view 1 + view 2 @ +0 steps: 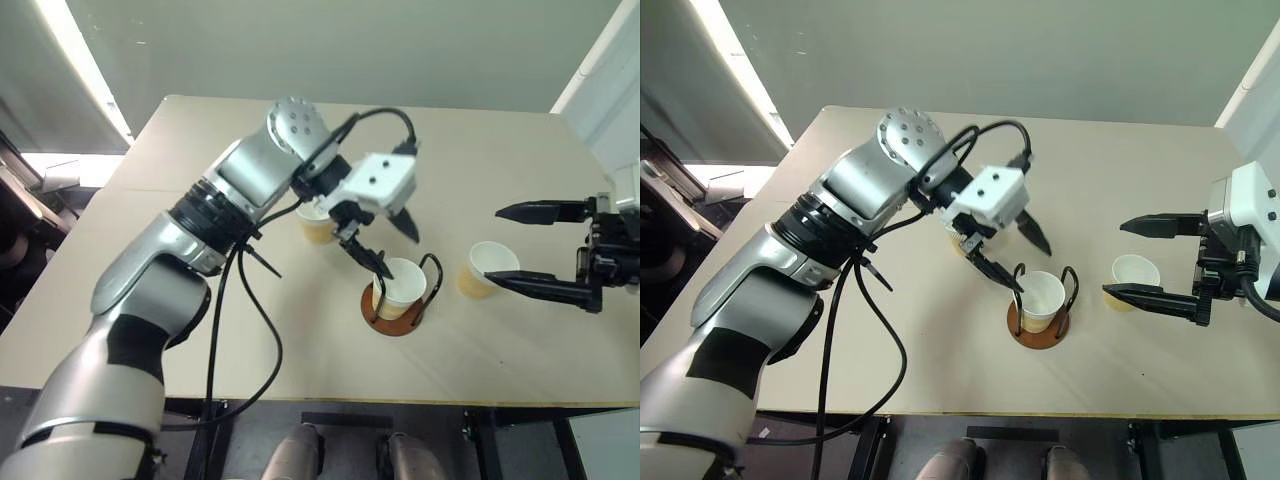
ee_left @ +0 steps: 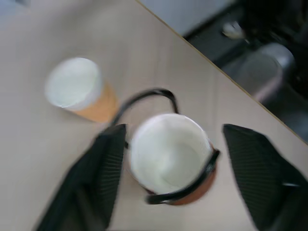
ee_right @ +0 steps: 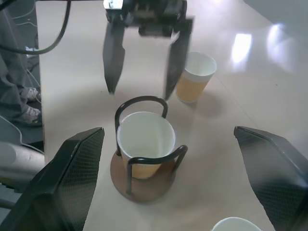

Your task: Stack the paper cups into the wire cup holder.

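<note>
My right gripper will lower the paper cup [image 1: 488, 270] beside it, and the paper cup will sink deep inside, since the cup in the wire cup holder [image 1: 402, 281] is empty.
One paper cup [image 1: 400, 285] stands upright inside the wire cup holder [image 1: 393, 320], whose reddish-brown base rests near the table's front edge. My left gripper [image 1: 393, 245] hangs open just above and behind that cup, its fingers apart and touching nothing. A second paper cup [image 1: 315, 225] stands further back, partly hidden by the left wrist. A third paper cup [image 1: 487, 268] stands to the right of the holder. My right gripper [image 1: 520, 250] is open and empty beside that cup, one finger on each side of it as seen from the head; the third cup's rim [image 3: 236, 224] lies low between them.
The beige table [image 1: 200, 150] has bare room at the back and left. Its front edge [image 1: 330, 405] runs close to the holder. A black cable [image 1: 245, 330] loops down from my left arm over the table's front.
</note>
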